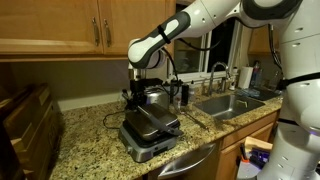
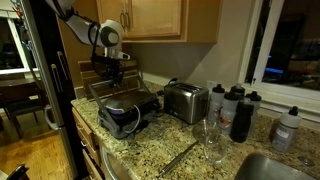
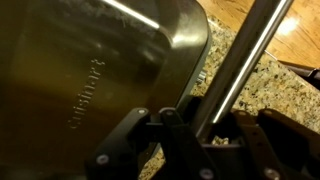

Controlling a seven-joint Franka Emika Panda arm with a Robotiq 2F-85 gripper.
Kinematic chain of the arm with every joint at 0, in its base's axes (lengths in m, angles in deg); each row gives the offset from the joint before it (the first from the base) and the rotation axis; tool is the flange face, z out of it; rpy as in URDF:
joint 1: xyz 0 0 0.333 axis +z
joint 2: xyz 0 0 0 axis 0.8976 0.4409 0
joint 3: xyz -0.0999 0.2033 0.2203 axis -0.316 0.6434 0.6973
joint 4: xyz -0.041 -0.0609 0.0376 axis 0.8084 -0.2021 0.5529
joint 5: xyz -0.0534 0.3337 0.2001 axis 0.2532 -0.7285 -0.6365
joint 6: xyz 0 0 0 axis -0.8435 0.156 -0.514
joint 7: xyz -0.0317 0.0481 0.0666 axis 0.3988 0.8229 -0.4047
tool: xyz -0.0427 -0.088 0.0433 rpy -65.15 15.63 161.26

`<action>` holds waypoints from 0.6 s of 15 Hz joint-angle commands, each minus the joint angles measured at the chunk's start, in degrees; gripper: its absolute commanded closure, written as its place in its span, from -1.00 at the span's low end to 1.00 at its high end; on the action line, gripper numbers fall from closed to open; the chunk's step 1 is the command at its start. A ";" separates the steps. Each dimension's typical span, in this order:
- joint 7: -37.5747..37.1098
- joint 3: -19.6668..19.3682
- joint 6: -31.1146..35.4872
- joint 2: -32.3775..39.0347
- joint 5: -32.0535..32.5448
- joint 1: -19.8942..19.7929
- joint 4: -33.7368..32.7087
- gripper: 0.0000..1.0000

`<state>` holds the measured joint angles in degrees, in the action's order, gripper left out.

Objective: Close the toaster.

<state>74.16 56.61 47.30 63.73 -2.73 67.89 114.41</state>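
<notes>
My gripper is holding the bar handle (image 3: 246, 60) and the way down is open, so I'll go on lowering the lid until it rests on the lower plate (image 1: 156, 137), then release.
The appliance (image 1: 150, 130) (image 2: 130, 115) is a silver-and-black contact grill on the granite counter. Its lid is still tilted partly open above the dark lower plate. In the wrist view the silver lid (image 3: 80, 70) fills the left, and its shiny bar handle (image 3: 245, 60) runs down from the upper right into the gripper (image 3: 205, 135). The fingers are shut around that bar. In both exterior views the gripper (image 1: 143, 86) (image 2: 110, 72) sits at the raised bar handle, with the arm reaching in from above.
A smaller shiny steel appliance (image 2: 185, 100) stands right beside the grill. Dark bottles (image 2: 240, 110) and a clear glass (image 2: 210, 140) follow along the counter. A sink (image 1: 235, 103) with its faucet (image 1: 220, 72) lies beyond. Wooden cabinets (image 1: 60, 25) hang above.
</notes>
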 commanded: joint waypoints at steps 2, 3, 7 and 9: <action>-0.76 0.20 -0.45 2.70 0.41 1.17 -3.23 0.92; -0.91 0.27 -0.46 3.61 0.86 1.55 -3.74 0.92; -0.70 0.59 -0.54 6.36 1.45 2.52 -5.69 0.92; -0.57 0.70 -0.69 7.53 1.71 2.96 -6.81 0.92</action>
<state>74.08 57.23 47.42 70.90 -2.17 69.76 109.71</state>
